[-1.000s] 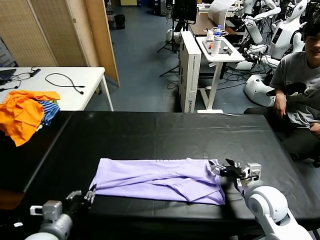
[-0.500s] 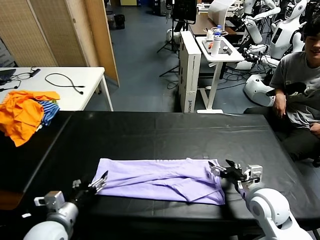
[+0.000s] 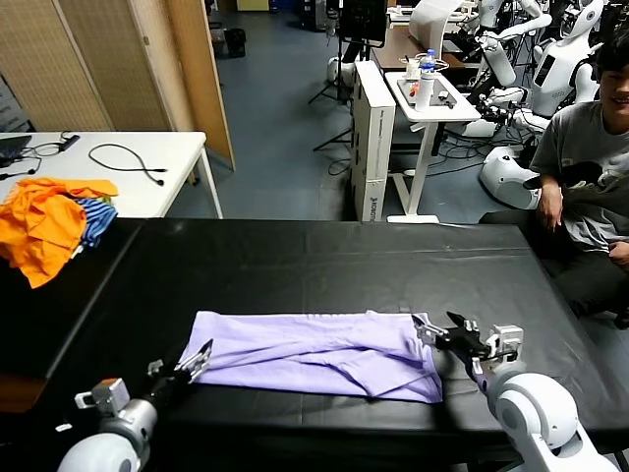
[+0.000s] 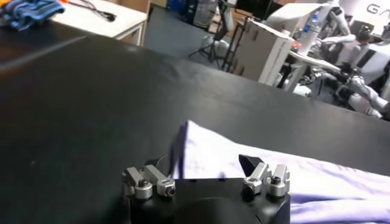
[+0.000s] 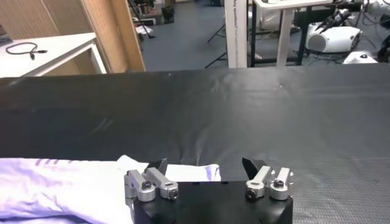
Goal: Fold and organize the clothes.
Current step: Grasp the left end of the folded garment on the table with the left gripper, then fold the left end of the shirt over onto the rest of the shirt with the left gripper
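The T-shirt's far end is over by my right gripper, so my left gripper should pull the T-shirt closer by its near end before folding it over.
The pale lavender T-shirt lies folded into a long band across the front of the black table. My left gripper is open at the shirt's left end, its jaws spread on either side of the shirt's corner. My right gripper is open at the shirt's right end, just above the cloth edge. Neither holds any cloth.
A heap of orange garments with a blue-striped cloth lies at the far left by a white table with a cable. A seated person is at the far right. Carts and robots stand behind.
My left gripper has moved forward to the shirt's left corner and opened. My right gripper has drifted slightly right and down. The shirt has not moved.
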You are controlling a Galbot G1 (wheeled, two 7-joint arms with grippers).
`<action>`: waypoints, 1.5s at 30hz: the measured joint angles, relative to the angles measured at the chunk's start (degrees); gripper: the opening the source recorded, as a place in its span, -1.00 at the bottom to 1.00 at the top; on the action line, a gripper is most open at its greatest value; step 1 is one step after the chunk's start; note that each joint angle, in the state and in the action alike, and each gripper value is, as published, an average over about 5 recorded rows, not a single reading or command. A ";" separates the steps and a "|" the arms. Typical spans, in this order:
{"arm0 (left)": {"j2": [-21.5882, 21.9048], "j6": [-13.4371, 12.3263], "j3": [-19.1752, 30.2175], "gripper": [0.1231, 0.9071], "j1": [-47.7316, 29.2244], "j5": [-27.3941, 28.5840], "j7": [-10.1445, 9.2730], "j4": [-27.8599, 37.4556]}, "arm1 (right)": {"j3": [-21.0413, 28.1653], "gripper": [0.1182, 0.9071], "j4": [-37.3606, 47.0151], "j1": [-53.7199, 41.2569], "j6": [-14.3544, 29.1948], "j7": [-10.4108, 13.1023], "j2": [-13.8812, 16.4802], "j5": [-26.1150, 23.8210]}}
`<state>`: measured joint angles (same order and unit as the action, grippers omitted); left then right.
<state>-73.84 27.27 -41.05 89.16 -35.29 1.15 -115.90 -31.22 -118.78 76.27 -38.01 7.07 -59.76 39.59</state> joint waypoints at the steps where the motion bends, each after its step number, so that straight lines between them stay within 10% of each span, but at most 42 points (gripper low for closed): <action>1: -0.14 -0.07 0.03 1.00 0.04 0.00 0.04 0.16 | 0.00 1.00 -0.02 -0.04 -0.01 0.01 0.03 0.00; 6: -0.61 0.12 0.04 0.81 0.18 -1.97 0.02 0.57 | 0.16 1.00 -0.02 -0.31 -0.02 0.05 0.07 0.00; 17: -0.88 1.38 0.36 -0.81 0.63 -3.14 0.15 0.09 | 0.24 1.00 0.21 -0.86 0.04 -0.02 -0.05 0.02; 37: 13.38 -8.09 -7.89 -0.89 0.59 17.21 0.13 3.19 | 0.27 1.00 -1.13 0.10 0.47 0.11 -1.09 -0.09; 45: 12.61 -4.84 -7.09 -0.89 1.64 14.27 -0.53 -3.66 | -0.45 1.00 -2.59 1.47 0.54 0.31 -1.69 -0.39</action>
<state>-61.23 22.43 -48.14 90.79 -21.02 0.62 -119.56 -31.68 -121.37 77.75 -37.47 7.39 -61.46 39.20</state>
